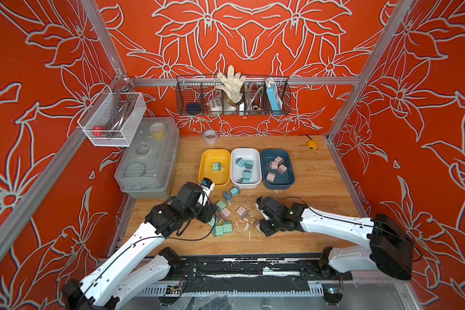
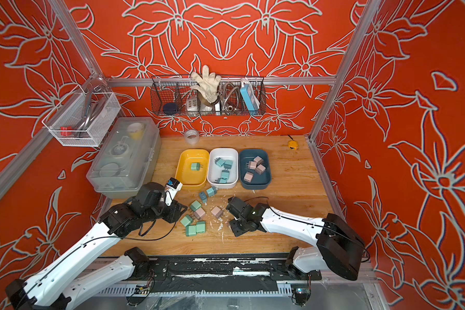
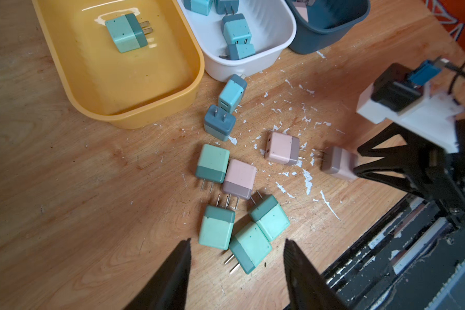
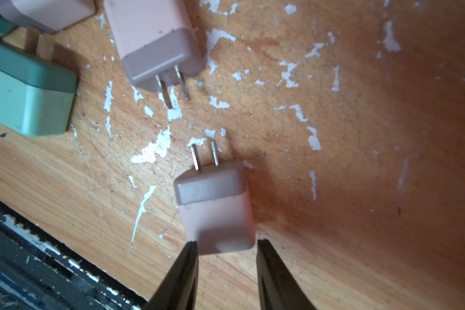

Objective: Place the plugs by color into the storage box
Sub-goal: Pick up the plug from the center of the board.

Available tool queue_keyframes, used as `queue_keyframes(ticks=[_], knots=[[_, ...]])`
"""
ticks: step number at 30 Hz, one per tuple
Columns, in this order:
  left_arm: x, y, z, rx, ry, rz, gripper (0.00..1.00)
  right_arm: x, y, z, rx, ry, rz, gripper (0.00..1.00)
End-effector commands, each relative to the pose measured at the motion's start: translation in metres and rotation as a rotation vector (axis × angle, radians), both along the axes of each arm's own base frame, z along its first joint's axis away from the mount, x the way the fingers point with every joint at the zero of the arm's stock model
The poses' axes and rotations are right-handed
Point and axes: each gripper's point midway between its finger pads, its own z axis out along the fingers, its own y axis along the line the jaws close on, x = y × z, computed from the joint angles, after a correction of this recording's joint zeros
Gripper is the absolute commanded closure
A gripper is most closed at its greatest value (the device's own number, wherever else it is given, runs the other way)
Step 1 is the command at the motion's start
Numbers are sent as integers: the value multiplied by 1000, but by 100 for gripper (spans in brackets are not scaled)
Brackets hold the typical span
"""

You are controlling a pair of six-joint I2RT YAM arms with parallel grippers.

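The rear end of the pink plug (image 4: 225, 244) is as far as my right gripper's fingers reach, so next I open them, move forward around its body (image 4: 216, 212) and close them before I lift.
The sorting set is three trays. The yellow tray (image 1: 203, 166) holds one mint plug (image 1: 215, 166), the white tray (image 1: 246, 149) several teal plugs (image 1: 246, 167), and the dark blue tray (image 1: 277, 183) several pink plugs (image 1: 277, 166). Loose on the wood lie two teal plugs (image 3: 226, 107), several mint plugs (image 3: 216, 228) and three pink plugs (image 3: 239, 178). My left gripper (image 3: 237, 241) hangs open over the mint cluster, holding nothing. My right gripper (image 4: 226, 243) is open at the rear end of one pink plug (image 4: 215, 204), whose prongs point away from it.
A translucent lidded box (image 1: 148, 158) stands left of the trays. A tape roll (image 1: 210, 136) and a yellow tape measure (image 1: 312, 145) sit by the back wall. Wire baskets (image 1: 232, 96) hang above. White flecks litter the wood. A black rail (image 1: 239, 268) runs along the front edge.
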Motion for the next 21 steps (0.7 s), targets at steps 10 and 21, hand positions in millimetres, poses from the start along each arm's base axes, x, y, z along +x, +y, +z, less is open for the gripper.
queue_keyframes(ticks=[10,21], knots=[[12,-1,9,-43,-1,-23,43,9,1,15,-55,-23,14,37],[5,-6,6,-84,9,-54,43,8,15,-24,-113,38,67,37]])
